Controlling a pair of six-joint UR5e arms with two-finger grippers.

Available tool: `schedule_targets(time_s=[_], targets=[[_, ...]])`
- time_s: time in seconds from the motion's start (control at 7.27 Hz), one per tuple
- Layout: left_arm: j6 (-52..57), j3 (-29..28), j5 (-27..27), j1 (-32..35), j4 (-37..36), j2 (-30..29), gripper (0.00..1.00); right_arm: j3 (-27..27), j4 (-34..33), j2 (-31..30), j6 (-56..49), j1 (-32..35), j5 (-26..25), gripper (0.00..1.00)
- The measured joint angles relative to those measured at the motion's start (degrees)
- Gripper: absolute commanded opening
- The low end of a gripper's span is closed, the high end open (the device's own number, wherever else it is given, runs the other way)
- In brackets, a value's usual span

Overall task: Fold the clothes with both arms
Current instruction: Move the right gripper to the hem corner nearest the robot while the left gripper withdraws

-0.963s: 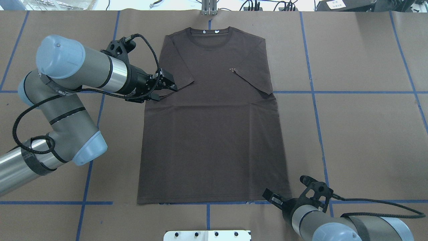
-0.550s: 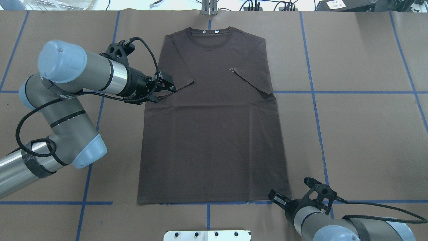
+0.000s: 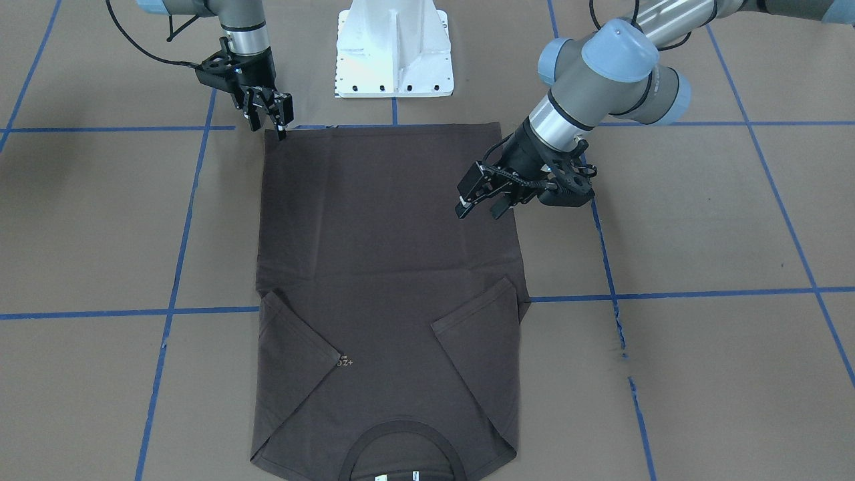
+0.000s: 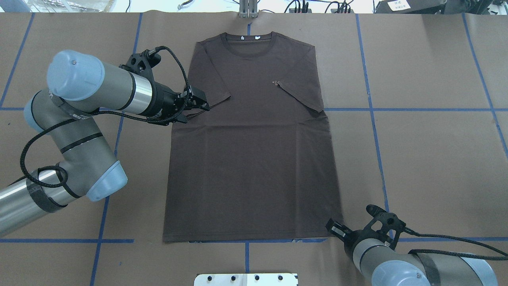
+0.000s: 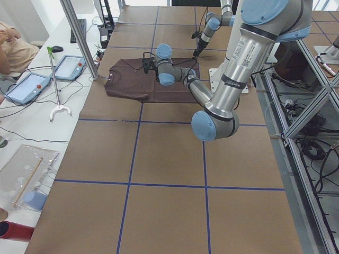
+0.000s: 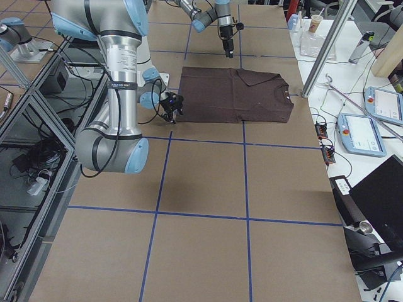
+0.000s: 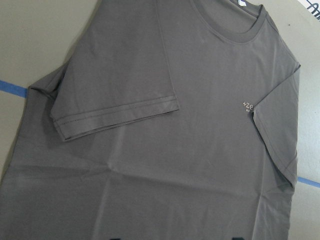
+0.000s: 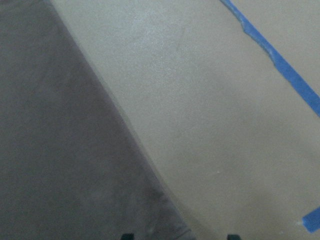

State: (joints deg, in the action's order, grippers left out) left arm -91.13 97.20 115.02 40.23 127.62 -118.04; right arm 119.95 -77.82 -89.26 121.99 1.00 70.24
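Both sleeves [image 3: 483, 345] are folded flat, so the T-shirt's hem [image 3: 385, 127] will drape over them and leave the collar showing when the robot carries the hem across.
The clothes are one dark brown T-shirt [image 4: 254, 159] lying flat on the brown table cover, collar at the far edge and both sleeves folded inward over the chest [image 3: 387, 267]. My left gripper [image 4: 201, 105] hovers open over the shirt's left side edge, just below the folded sleeve [image 7: 115, 117]; in the front view the left gripper [image 3: 477, 208] holds nothing. My right gripper [image 4: 331, 228] is open at the near right hem corner [image 3: 270, 127]. In the right wrist view the shirt's edge [image 8: 60, 150] runs down between the two fingertips.
The white pedestal base [image 3: 394, 50] stands at the near table edge behind the hem. Blue tape lines [image 4: 373, 119] cross the table cover. A metal post [image 4: 248, 10] rises beyond the collar. Tablets [image 5: 26, 87] and a seated person [image 5: 13, 42] are at a side bench.
My right gripper has shifted to the right and slightly forward, up to the hem's right corner. The left gripper has drawn back a little toward the shirt's left edge.
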Motion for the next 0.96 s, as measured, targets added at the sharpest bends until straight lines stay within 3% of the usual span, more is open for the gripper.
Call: schedule_targets(time_s=[0.14,0.28,0.55,0.69,0.96], targets=[[0.01,0.00,0.02,-0.03,0.00,0.00,0.80,-0.04,-0.09,0.10,0.00,-0.03,0.04,0.17],[0.04,0.00,0.01,-0.03,0.00,0.00,0.80,-0.15,-0.12,0.19,0.00,-0.11,0.06,0.01],[-0.26,0.22,-0.01,0.01,-0.02,-0.05,0.80,-0.16,-0.23,0.26,-0.02,-0.20,0.11,0.00],[-1.64,0.70,-0.15,0.02,-0.08,-0.06,0.75,0.11,-0.32,0.32,-0.10,-0.17,0.25,0.00],[-5.31,5.02,-2.86,-1.64,-1.91,2.12,0.74,1.87,-0.39,0.41,-0.36,0.03,1.00,0.00]])
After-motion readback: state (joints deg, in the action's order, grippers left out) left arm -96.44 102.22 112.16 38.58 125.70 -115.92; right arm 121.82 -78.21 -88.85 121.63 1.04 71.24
